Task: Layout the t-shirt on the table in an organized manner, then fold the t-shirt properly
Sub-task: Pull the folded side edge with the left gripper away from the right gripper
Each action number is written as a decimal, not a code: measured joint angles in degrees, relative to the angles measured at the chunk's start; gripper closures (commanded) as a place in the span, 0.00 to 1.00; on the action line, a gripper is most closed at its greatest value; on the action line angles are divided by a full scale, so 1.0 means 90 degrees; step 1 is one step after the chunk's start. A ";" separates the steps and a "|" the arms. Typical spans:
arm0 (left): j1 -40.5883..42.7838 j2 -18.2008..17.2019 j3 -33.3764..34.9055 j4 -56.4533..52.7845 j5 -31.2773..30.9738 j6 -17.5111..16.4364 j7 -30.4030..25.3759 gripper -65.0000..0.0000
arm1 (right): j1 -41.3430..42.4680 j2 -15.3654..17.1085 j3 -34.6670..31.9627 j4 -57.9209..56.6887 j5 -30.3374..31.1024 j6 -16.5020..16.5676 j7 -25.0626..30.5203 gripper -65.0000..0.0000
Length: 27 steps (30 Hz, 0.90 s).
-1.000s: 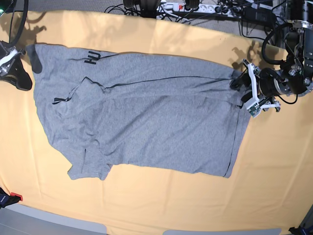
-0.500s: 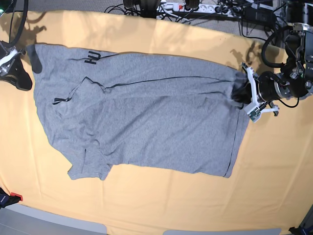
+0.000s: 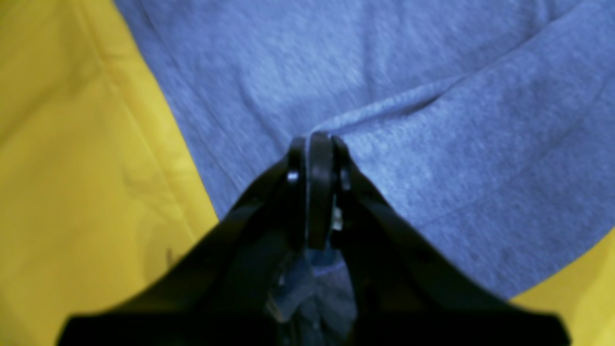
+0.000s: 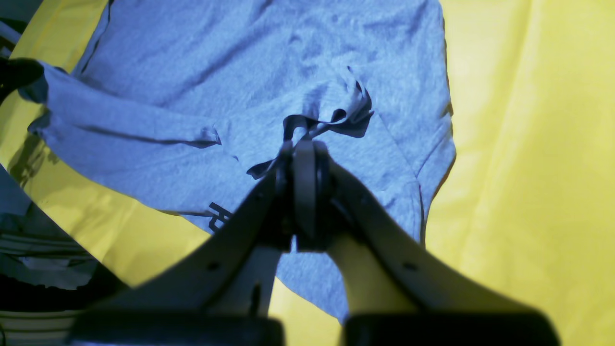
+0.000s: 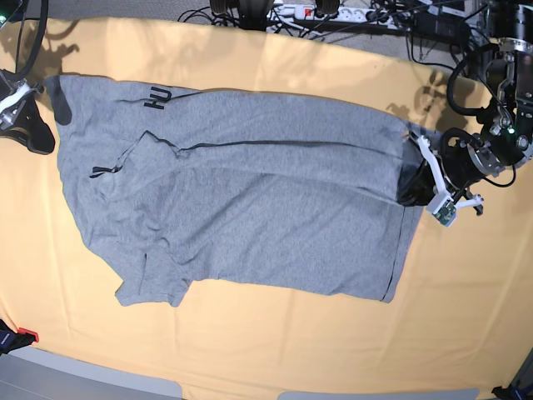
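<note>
I see a fold running across the grey t-shirt (image 5: pixel 321 149) where my left gripper is pinching the hem, so that gripper should open and grab the hem's corner nearest my base.
The grey t-shirt (image 5: pixel 250 208) lies spread across the yellow-orange table (image 5: pixel 291 350), with black lettering (image 5: pixel 156 98) at its far left and a sleeve at the front left. At the shirt's right hem, my left gripper (image 5: pixel 410 185) is shut on the cloth. In the left wrist view its fingertips (image 3: pixel 319 144) pinch a ridge of t-shirt (image 3: pixel 432 144). My right gripper (image 5: pixel 43 137) sits at the shirt's left edge. In the right wrist view it (image 4: pixel 305 149) is shut above the dark collar trim (image 4: pixel 336 120), and no cloth shows between its fingers.
Cables and a power strip (image 5: pixel 325 12) run along the table's far edge. A small red-and-black object (image 5: pixel 21 336) sits at the front left corner. Bare tablecloth lies in front of the shirt and to its right.
My left gripper closed on the right hem and moved toward the table's front, pulling that corner with it. The right arm has not moved.
</note>
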 measured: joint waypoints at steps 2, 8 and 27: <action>-0.0049 0.0095 0.0000 0.0000 0.0160 0.0022 -0.0051 1.00 | 0.0000 0.0000 0.0000 0.0000 0.0000 0.0000 0.0000 1.00; -0.0316 0.0546 0.0000 -0.0289 0.0342 0.0024 -0.0102 1.00 | 0.0000 0.0000 0.0000 0.0000 -0.0002 0.0002 0.0000 1.00; -0.0665 0.0590 -0.0005 -0.0646 0.0772 0.1520 0.1268 0.81 | -0.0083 0.0005 0.0000 0.0002 -0.0476 0.0002 0.0053 0.80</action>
